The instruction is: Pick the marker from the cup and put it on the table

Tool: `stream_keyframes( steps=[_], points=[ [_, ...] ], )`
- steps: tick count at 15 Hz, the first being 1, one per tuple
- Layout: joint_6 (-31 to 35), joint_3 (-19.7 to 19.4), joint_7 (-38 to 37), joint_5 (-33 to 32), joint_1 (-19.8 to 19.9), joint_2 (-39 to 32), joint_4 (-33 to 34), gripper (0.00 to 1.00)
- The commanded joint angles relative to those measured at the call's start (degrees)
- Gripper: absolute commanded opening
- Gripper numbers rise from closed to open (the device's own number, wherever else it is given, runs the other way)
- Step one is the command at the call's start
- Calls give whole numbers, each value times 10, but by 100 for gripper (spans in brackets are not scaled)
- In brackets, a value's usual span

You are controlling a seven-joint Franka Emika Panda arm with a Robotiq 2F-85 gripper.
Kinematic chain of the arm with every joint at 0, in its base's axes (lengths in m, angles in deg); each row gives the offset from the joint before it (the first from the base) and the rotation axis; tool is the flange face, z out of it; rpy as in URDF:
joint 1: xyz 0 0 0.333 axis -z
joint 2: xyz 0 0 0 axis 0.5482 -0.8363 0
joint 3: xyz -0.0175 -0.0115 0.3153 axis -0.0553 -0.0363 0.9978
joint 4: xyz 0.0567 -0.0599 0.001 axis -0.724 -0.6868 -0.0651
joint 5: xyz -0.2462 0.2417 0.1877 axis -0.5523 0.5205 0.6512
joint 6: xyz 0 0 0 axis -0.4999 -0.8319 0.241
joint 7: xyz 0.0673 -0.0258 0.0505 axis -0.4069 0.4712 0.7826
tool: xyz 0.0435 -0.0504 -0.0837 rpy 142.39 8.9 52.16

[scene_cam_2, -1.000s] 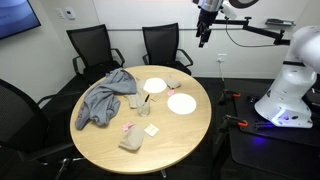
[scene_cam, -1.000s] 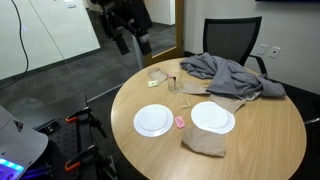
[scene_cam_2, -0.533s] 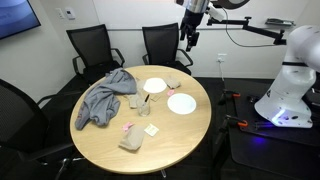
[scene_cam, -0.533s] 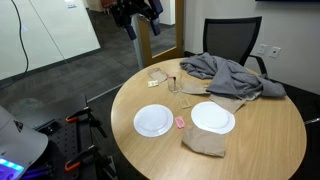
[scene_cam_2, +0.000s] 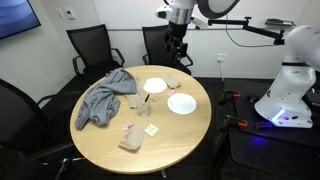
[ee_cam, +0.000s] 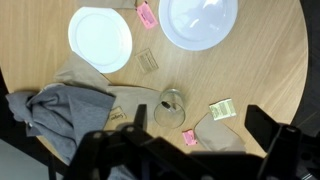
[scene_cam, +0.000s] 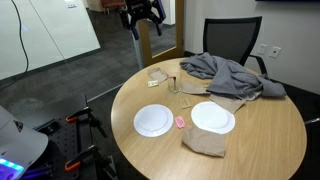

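The marker's top end point(scene_cam_2: 148, 97) sticks up free above the cup's rim point(scene_cam_2: 145, 102), so I should keep lowering my open gripper toward it until it is between my fingers.
The clear cup point(ee_cam: 170, 108) stands on the round wooden table point(ee_cam: 270, 60) with the dark marker point(ee_cam: 163, 103) upright in it. The cup also shows in both exterior views point(scene_cam: 172, 83) point(scene_cam_2: 148, 104). My gripper point(ee_cam: 200, 120) is open and empty, its dark fingers point(ee_cam: 262, 123) spread wide. It hangs high above the table's edge in both exterior views point(scene_cam: 143, 24) point(scene_cam_2: 176, 48), well clear of the cup.
Two white plates point(scene_cam: 153, 120) point(scene_cam: 212, 117) lie on the table with a small pink object point(scene_cam: 179, 122) between them. A grey cloth point(scene_cam: 225, 72) lies by the cup. A tan napkin point(scene_cam: 205, 142), a small tan packet and a green-white packet point(ee_cam: 221, 109) lie nearby. Black chairs point(scene_cam_2: 162, 42) ring the table.
The arm has swung in from off the table's side and now has the gripper over the table's edge near the cup. Nothing on the table has moved.
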Motion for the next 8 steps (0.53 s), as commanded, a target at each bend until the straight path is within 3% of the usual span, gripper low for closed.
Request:
stream_keyframes(
  steps=[1, 8],
  points=[
    [-3, 25, 34, 10, 0, -63, 55, 100],
    [-1, 66, 16, -47, 8, -185, 137, 100]
  ],
)
